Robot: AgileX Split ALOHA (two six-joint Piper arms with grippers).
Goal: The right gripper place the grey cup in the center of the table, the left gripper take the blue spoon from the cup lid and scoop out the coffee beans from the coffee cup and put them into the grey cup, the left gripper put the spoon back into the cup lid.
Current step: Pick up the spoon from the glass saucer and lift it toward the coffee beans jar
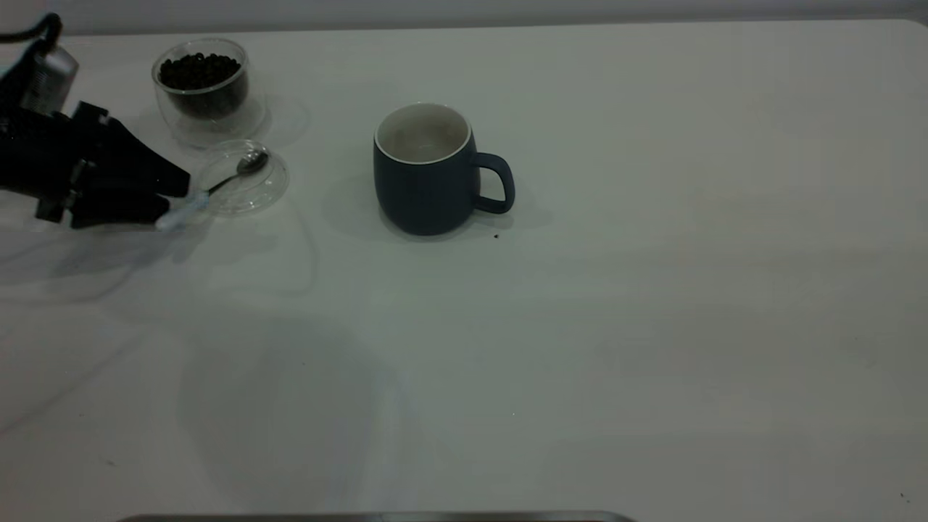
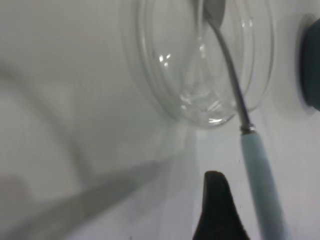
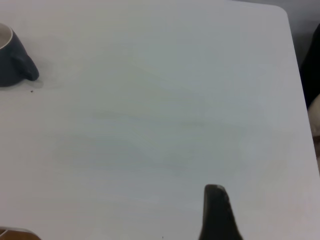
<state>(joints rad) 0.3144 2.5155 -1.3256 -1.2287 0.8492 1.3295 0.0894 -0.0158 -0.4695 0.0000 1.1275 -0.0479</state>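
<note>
The blue spoon's bowl (image 1: 252, 162) rests inside the cup lid's rim (image 1: 248, 188), so the cup lid will slide along with it when the robot pushes the blue spoon forward.
The grey cup (image 1: 428, 177) stands upright mid-table, handle to the right, and looks empty. The coffee cup (image 1: 203, 87) holds coffee beans (image 1: 199, 71) at the back left. In front of it lies the cup lid (image 1: 243, 181), with the blue spoon (image 1: 217, 187) resting bowl inside it and its pale handle sticking out over the rim. My left gripper (image 1: 180, 196) is open low over the table, its fingers on either side of that handle. In the left wrist view one finger (image 2: 215, 210) stands just apart from the handle (image 2: 260, 185). Of my right gripper only one finger (image 3: 216, 212) shows, far from the cup (image 3: 11, 60).
The table (image 1: 652, 326) is bare white to the right and front of the grey cup. A tiny dark speck (image 1: 496, 235) lies by the cup's handle. The table's far corner (image 3: 280, 12) shows in the right wrist view.
</note>
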